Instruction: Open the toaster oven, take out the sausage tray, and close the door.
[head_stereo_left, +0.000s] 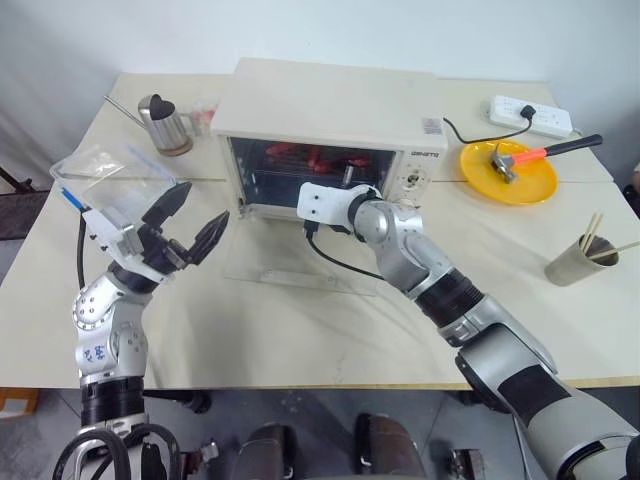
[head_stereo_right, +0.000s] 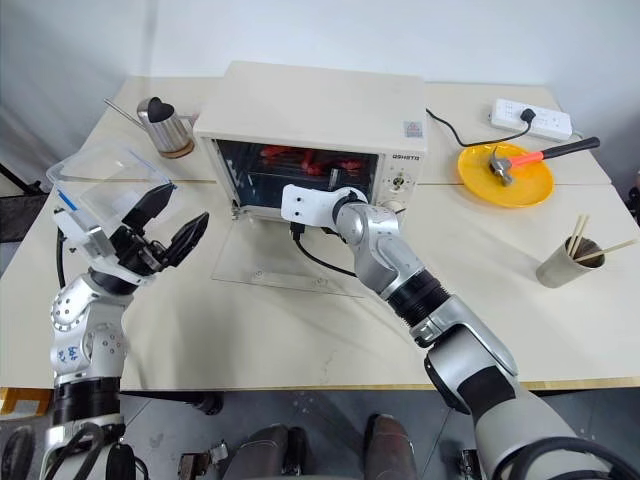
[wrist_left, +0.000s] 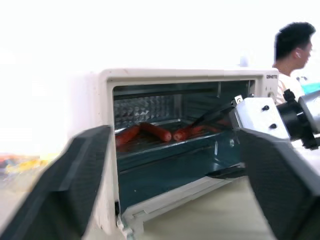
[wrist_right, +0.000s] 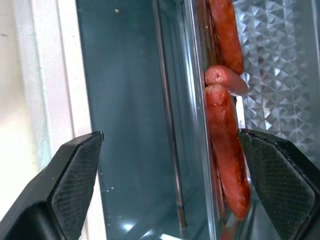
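Observation:
My gripper will make the sausages (head_stereo_left: 320, 158) shift when it pulls the tray out, but they will stay on it because they lie loose at different angles behind the tray's raised edge (wrist_right: 201, 132).
The cream-white toaster oven (head_stereo_left: 330, 105) stands at the back middle of the table. Its glass door (head_stereo_left: 290, 262) is folded down flat on the tabletop. Inside, the silver sausage tray (wrist_left: 165, 141) sits on the rack with reddish-brown sausages (wrist_right: 225, 125) on it. My right gripper (wrist_right: 171, 134) reaches into the oven mouth and is open, one finger on each side of the tray's front edge, holding nothing. The left gripper (head_stereo_left: 203, 203) hangs open and empty to the left of the door, raised off the table and facing the oven.
A metal pitcher (head_stereo_left: 165, 125) and a clear plastic container (head_stereo_left: 110, 170) are at the back left. On the right are a yellow plate (head_stereo_left: 535, 185) with a hammer, a power strip (head_stereo_left: 530, 115) and a cup of chopsticks (head_stereo_left: 580, 260). A person (wrist_left: 295, 50) is beyond the right side of the table.

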